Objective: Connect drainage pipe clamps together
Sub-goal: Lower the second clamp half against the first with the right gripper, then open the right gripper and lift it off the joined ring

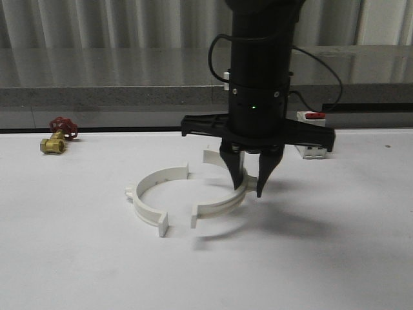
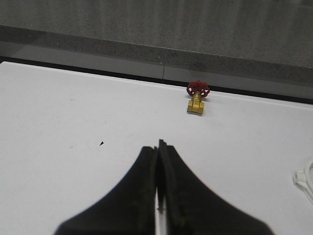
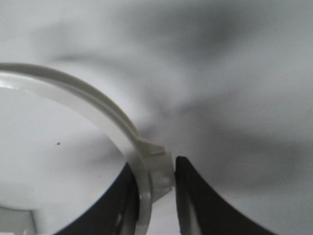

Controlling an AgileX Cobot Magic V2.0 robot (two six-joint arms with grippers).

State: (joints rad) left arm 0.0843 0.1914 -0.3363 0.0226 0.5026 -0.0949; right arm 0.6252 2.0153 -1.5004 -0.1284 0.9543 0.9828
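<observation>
The held clamp's end tabs (image 1: 195, 216) point at the other clamp's tabs (image 1: 162, 224) over a clear gap, so my right gripper should go on moving in until both clamps' tabs meet, then let go.
Two white drainage pipe clamps sit as facing half-rings, the left one on the white table and the right one held just above the table. The left half (image 1: 150, 194) and the right half (image 1: 219, 205) have a gap between their end tabs at both front and back. My right gripper (image 1: 249, 190) comes down from above onto the right half's far side. In the right wrist view its fingers (image 3: 155, 166) are shut on that clamp's band (image 3: 88, 98) at an outer lug, one finger inside the ring and one outside. My left gripper (image 2: 159, 147) is shut with nothing in it, over bare table; a clamp edge (image 2: 305, 178) shows nearby.
A brass valve with a red handwheel (image 1: 57, 134) (image 2: 197, 98) lies at the back left. A white switch block with a red top (image 1: 312, 139) stands behind the right gripper. A grey ledge (image 1: 97, 97) runs along the table's back edge.
</observation>
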